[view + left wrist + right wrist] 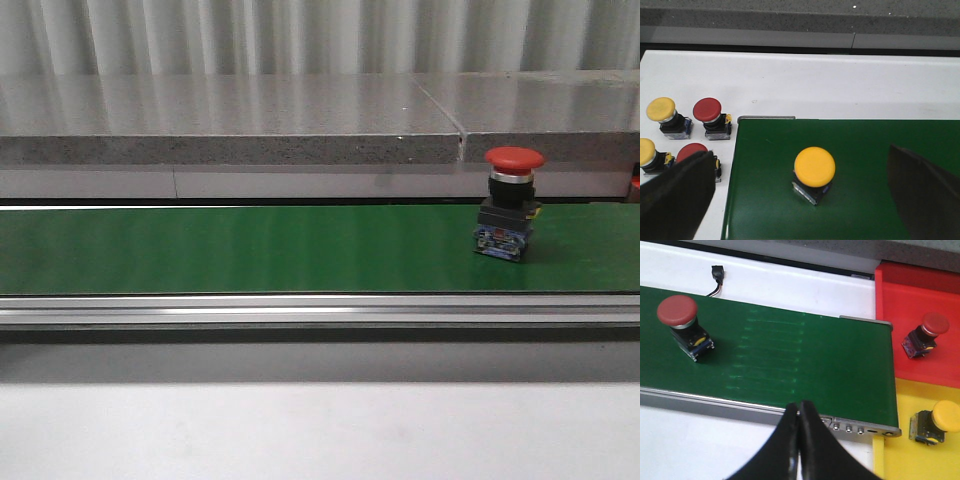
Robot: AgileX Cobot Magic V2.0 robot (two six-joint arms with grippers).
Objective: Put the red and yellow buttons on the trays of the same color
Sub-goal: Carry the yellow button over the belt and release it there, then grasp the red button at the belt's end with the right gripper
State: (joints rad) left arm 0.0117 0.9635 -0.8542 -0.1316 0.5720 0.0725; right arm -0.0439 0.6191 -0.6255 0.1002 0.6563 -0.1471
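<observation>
The red button on the belt (510,205) is a long way from my left gripper. Next, my right gripper picks it up and puts it on the red tray (917,297).
A red button (511,203) stands on the green belt (250,250) at the right; the right wrist view shows the same red button (684,326) on the belt, far from my right gripper (800,412), which is shut with nothing in it. A red tray (920,300) holds one red button (926,334), and a yellow tray (910,460) holds one yellow button (937,422). In the left wrist view a yellow button (813,172) stands on the belt (865,150) between the wide-apart fingers of my open left gripper (805,200).
Several spare red and yellow buttons (707,116) sit on the white table (805,85) beside the belt's end. A grey stone ledge (230,130) runs behind the belt. A metal rail (320,310) edges the belt's near side. A small cable plug (717,276) lies behind the belt.
</observation>
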